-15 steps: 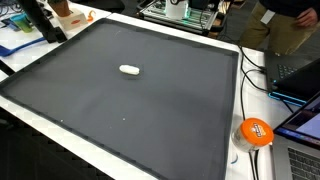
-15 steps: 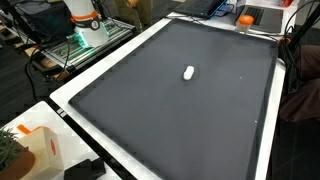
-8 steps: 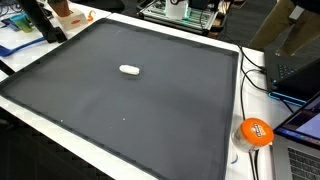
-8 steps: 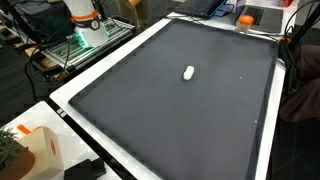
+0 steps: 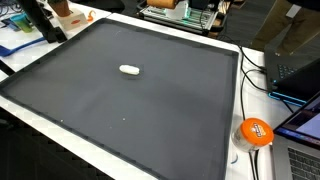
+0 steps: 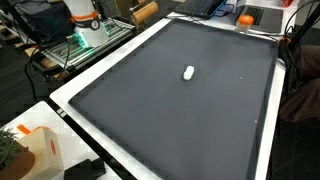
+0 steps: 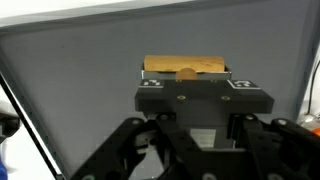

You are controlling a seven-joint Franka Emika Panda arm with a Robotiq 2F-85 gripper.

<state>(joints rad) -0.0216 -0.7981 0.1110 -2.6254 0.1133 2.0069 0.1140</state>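
Note:
The wooden roller [image 6: 146,12] in my gripper is hanging by the near border of the mat, away from the white oval object [image 5: 129,70]. I should swing outward and line the roller up next to the oval object.
In the wrist view my gripper [image 7: 187,78] fills the lower half, its dark linkages spread below the black body. A tan wooden roller [image 7: 200,66] sits at its far end, and the gripper is shut on it. The same roller shows at the top edge in both exterior views [image 6: 145,12] [image 5: 160,3], over the border of the table nearest my base, with the arm itself out of frame. A small white oval object [image 5: 129,69] [image 6: 188,72] lies alone on the big black mat [image 5: 150,115] [image 6: 180,125], well away from the gripper.
The mat has a dark border [image 6: 100,75]. An orange round thing [image 5: 256,131], cables and laptops [image 5: 300,80] crowd one side. An orange-and-white object [image 6: 85,14] and a wire rack [image 6: 75,45] stand off one corner, and a plant [image 6: 8,150] sits at the near one.
The wooden roller has come further into the exterior views from the top edge, toward the table. The white object has not moved. The person at the back has shifted.

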